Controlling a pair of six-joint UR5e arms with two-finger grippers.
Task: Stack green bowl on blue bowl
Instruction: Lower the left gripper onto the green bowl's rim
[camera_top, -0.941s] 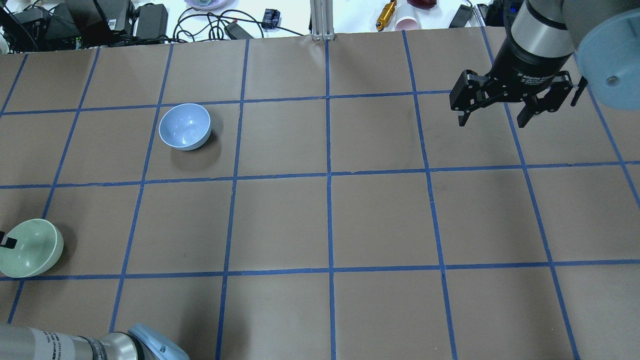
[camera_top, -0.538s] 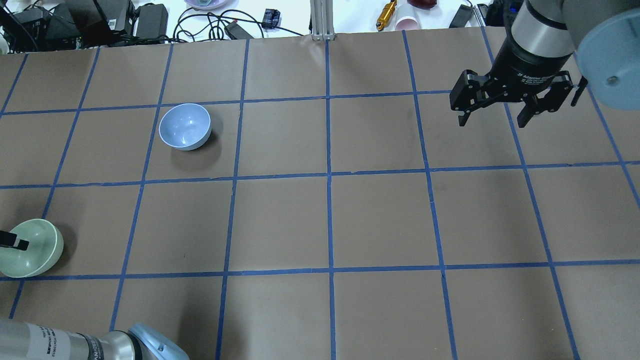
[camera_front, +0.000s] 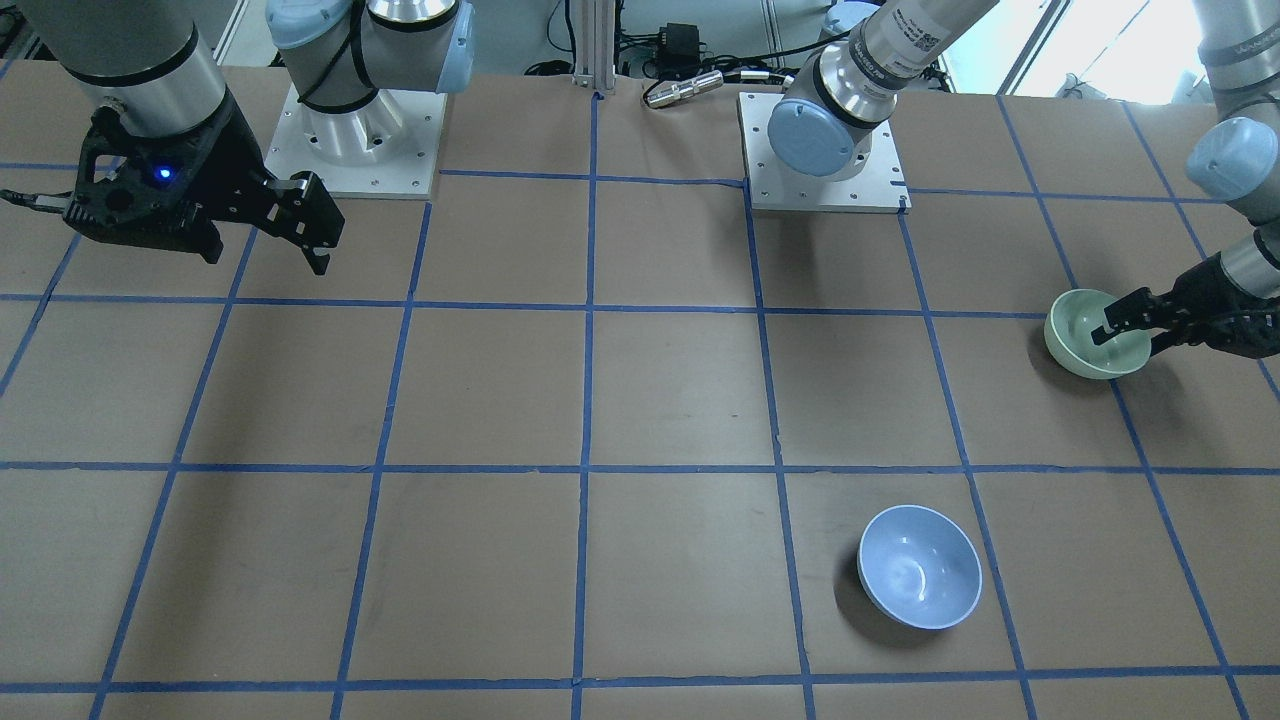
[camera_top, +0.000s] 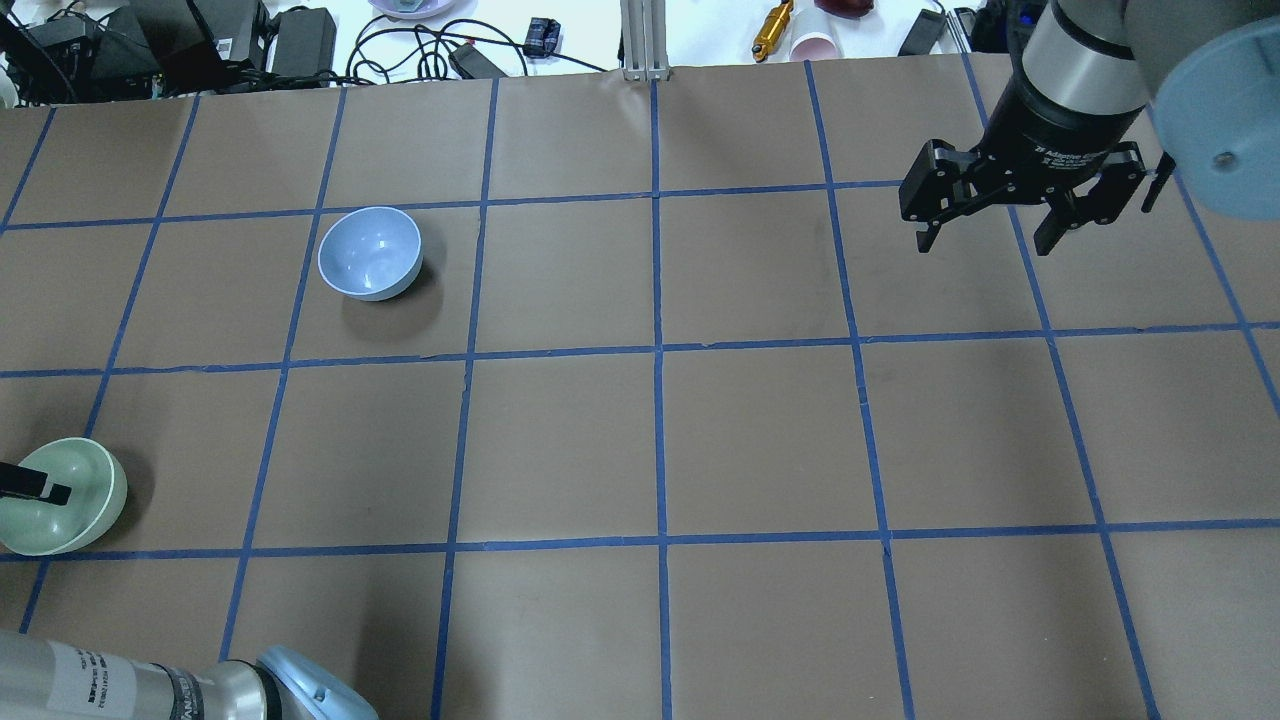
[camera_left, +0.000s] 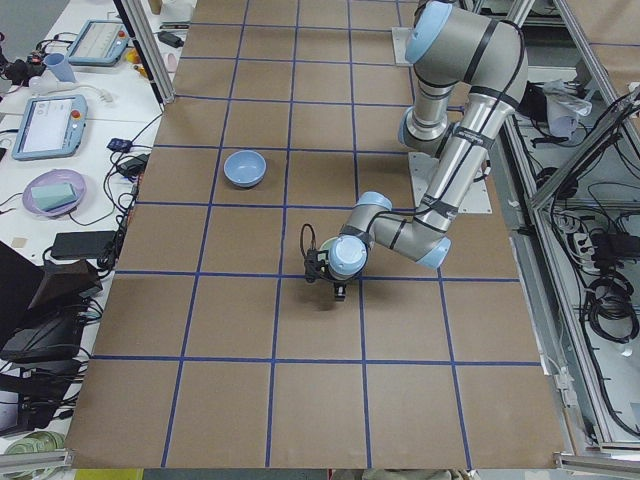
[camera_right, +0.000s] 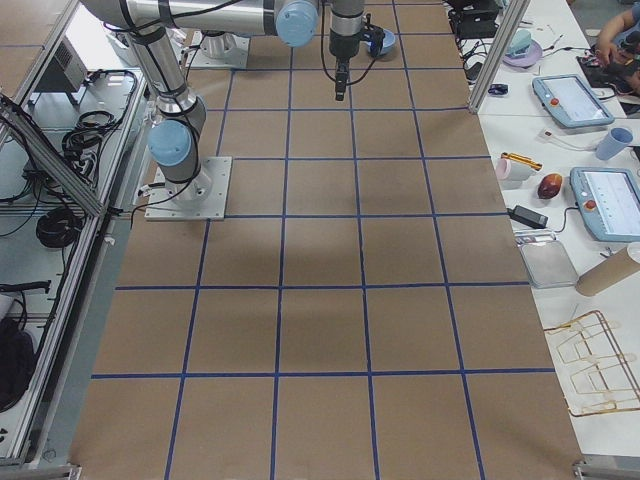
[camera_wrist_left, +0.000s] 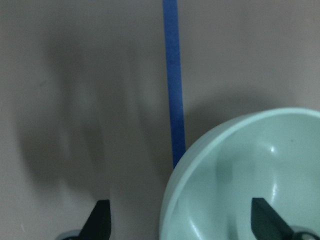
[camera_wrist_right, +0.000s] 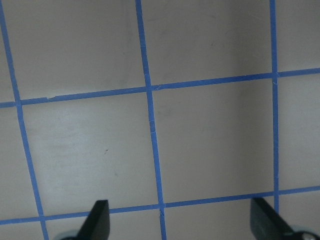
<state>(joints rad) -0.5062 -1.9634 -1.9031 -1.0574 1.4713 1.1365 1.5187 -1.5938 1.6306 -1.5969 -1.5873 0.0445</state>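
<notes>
The blue bowl (camera_front: 920, 568) is open and empty and has sloping sides, so the green bowl (camera_front: 1076, 342) will sit deep inside it, with the bowls' rims almost together, when the robot stacks it.
The green bowl (camera_top: 75, 500) sits near the table's left edge in the overhead view and also shows in the front view (camera_front: 1085, 340). My left gripper (camera_front: 1135, 335) is open. Its jaws straddle the bowl's rim, one finger (camera_wrist_left: 262, 225) inside the bowl (camera_wrist_left: 240, 175) and the other (camera_wrist_left: 100, 222) outside it. The blue bowl (camera_top: 370, 253) stands upright and empty farther back; it also shows in the front view (camera_front: 920, 565). My right gripper (camera_top: 985, 235) is open and empty, hovering over the far right of the table.
Cables, power bricks and small items (camera_top: 300, 35) lie beyond the table's far edge, with an aluminium post (camera_top: 640, 40) at its middle. The two arm bases (camera_front: 350, 140) stand at the robot's side. Blue tape lines grid the brown table (camera_top: 660, 440).
My left gripper's finger has slid farther over the green bowl, toward the view's right. The right gripper and the blue bowl have stayed put.
</notes>
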